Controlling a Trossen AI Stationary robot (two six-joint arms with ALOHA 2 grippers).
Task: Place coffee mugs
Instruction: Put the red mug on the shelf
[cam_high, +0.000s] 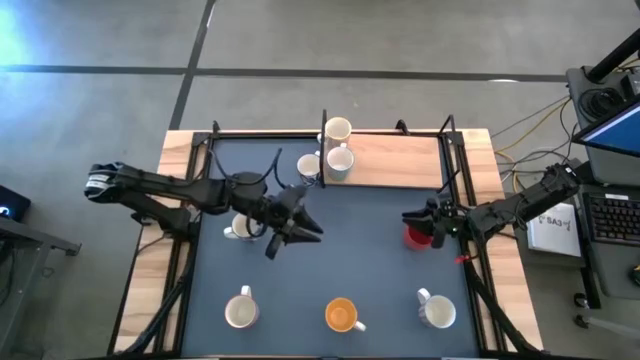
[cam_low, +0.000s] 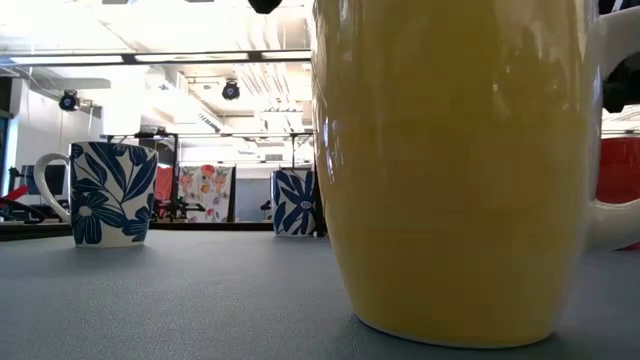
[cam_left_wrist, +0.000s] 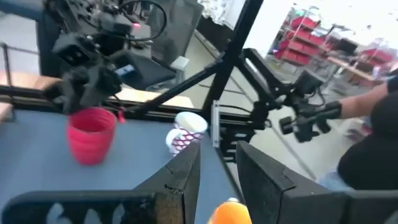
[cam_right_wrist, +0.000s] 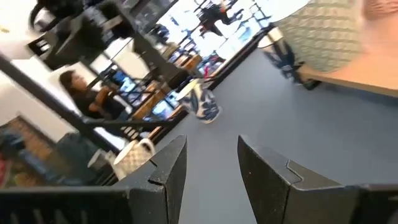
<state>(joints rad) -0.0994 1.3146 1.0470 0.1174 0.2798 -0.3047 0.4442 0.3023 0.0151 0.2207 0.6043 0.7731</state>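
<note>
I need to pull back, because my right gripper's open fingers point level across the mat, past the red mug (cam_high: 417, 239). I should then tilt them down over its rim (cam_left_wrist: 93, 114).
Several coffee mugs stand on their bases on the dark blue mat (cam_high: 370, 260). In the near row are a white mug (cam_high: 241, 312), an orange one (cam_high: 341, 315) and another white one (cam_high: 437, 312). A red mug (cam_high: 417, 237) stands at the right. One mug (cam_high: 238, 228) shows under my left arm. Three more (cam_high: 338, 128) (cam_high: 340, 160) (cam_high: 309, 167) cluster at the wooden shelf (cam_high: 400, 160). My left gripper (cam_high: 305, 228) (cam_left_wrist: 217, 152) hovers open over the mat's middle, holding nothing. My right gripper (cam_high: 408, 218) (cam_right_wrist: 211, 143) is open just beside and above the red mug (cam_left_wrist: 91, 134).
Black frame rails (cam_high: 455, 170) run along the mat's sides and far edge. In the low view the orange mug (cam_low: 450, 170) fills the foreground, with blue-flowered mugs (cam_low: 110, 192) (cam_low: 297, 203) behind it. A person (cam_right_wrist: 93, 99) sits beyond the table.
</note>
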